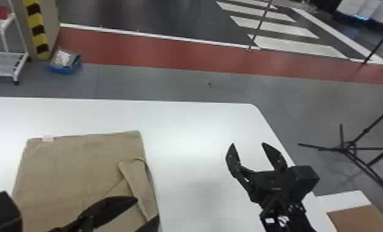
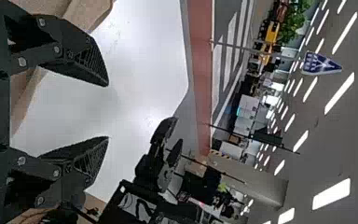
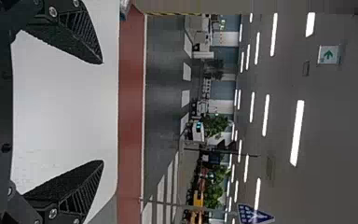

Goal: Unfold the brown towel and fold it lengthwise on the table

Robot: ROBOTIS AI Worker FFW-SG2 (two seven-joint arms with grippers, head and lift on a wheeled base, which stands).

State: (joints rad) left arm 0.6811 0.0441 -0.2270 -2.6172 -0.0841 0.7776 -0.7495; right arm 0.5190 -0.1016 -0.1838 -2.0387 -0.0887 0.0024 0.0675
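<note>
The brown towel (image 1: 76,165) will swing open into a long sheet when I pull its corner, because a narrow flap (image 1: 137,183) is turned over the folded block.
The brown towel (image 1: 70,172) lies folded into a flat block on the left part of the white table, a narrow flap turned over near its right side and a pale tag at its far edge. Over the towel's near right part, my left gripper (image 1: 147,208) is open and holds nothing. In the left wrist view that gripper (image 2: 107,111) has its fingers spread, with the towel (image 2: 86,11) beyond one of them. My right gripper (image 1: 248,143) is open and empty over the table's right side, apart from the towel; the right wrist view has this gripper (image 3: 102,112) with fingers wide apart.
The white table (image 1: 193,123) extends from the towel to a rounded far right corner. Off its right edge, a brown board (image 1: 363,219) lies at the bottom right and a black tripod (image 1: 347,146) stands on the floor. A white rack (image 1: 21,61) and blue bin (image 1: 64,68) are beyond the table.
</note>
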